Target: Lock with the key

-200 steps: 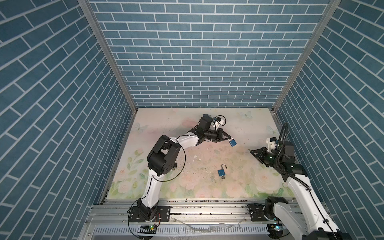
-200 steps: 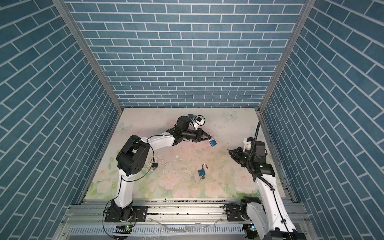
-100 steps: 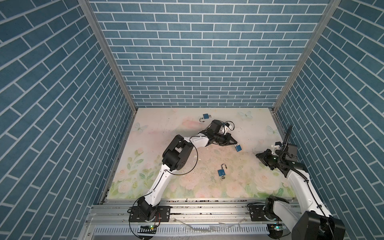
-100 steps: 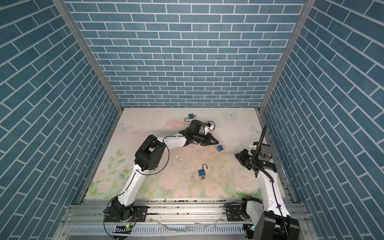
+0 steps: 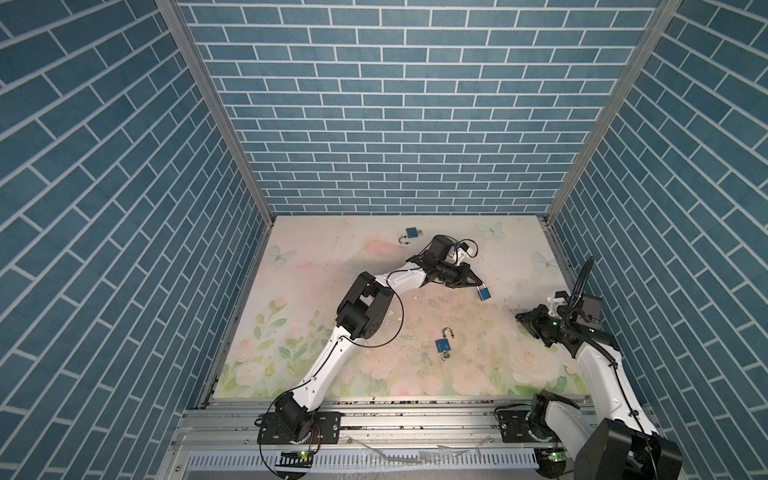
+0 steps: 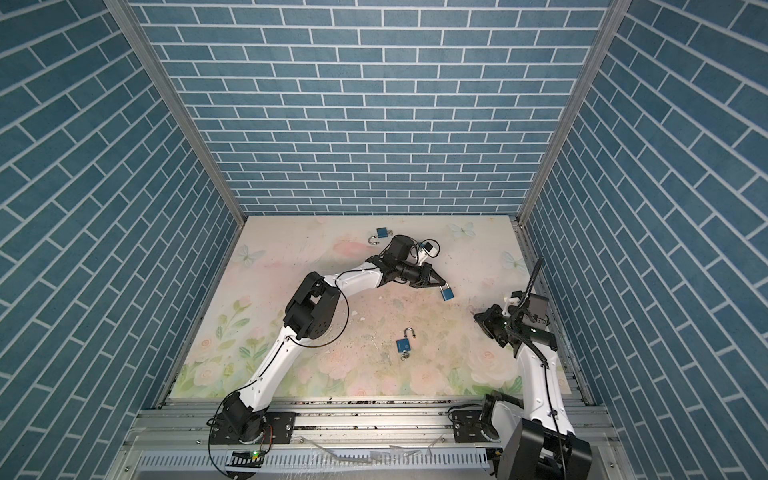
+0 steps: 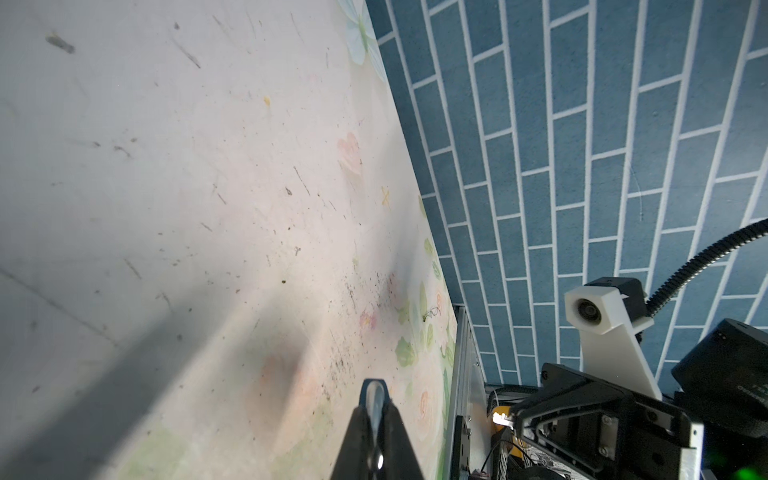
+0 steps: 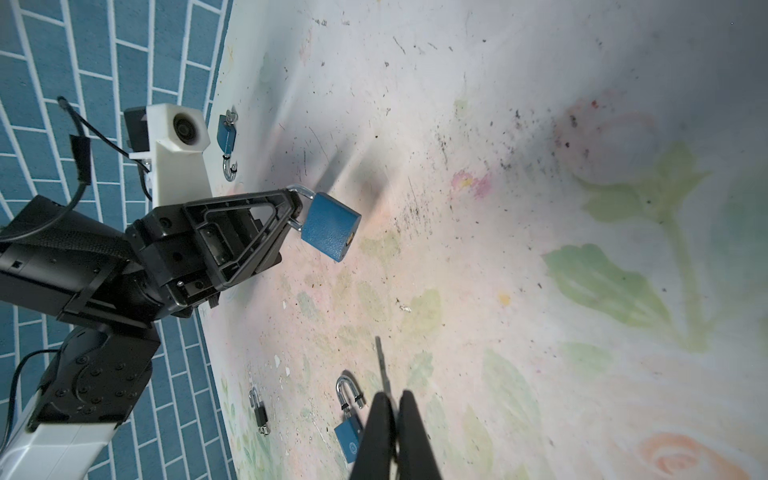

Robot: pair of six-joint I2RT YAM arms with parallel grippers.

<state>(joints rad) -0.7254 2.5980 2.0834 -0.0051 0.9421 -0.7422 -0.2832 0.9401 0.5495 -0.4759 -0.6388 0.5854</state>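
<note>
My left gripper is holding the blue padlock, with the held blue padlock's shackle (image 8: 306,192) shut in its body, above clear floral mat (image 5: 479,303), and should keep lowering it until the body rests there, then let go.
My left gripper (image 5: 478,285) (image 6: 439,285) is shut on the silver shackle of a blue padlock (image 5: 484,294) (image 6: 447,294) and holds it above the middle of the floral mat. In the right wrist view the padlock (image 8: 330,226) hangs from that gripper (image 8: 297,208) with its keyhole end facing this way. In the left wrist view the fingers (image 7: 361,432) pinch the shackle, with the lock's body (image 7: 374,386) out of sight. My right gripper (image 5: 520,318) (image 8: 395,399) is shut on the key (image 8: 380,361), whose thin blade sticks out past the fingertips. It sits to the right of the padlock, apart from it.
An open blue padlock (image 5: 443,345) (image 6: 404,345) (image 8: 348,440) lies on the mat (image 5: 478,374) near the front. Another blue padlock (image 5: 411,233) (image 6: 383,232) lies near the back wall. A small black padlock (image 8: 258,411) lies near the left arm. Brick walls enclose three sides.
My left arm has carried the held padlock rightward and toward the front, uncovering the padlock at the back. The right gripper has shifted slightly toward the right wall.
</note>
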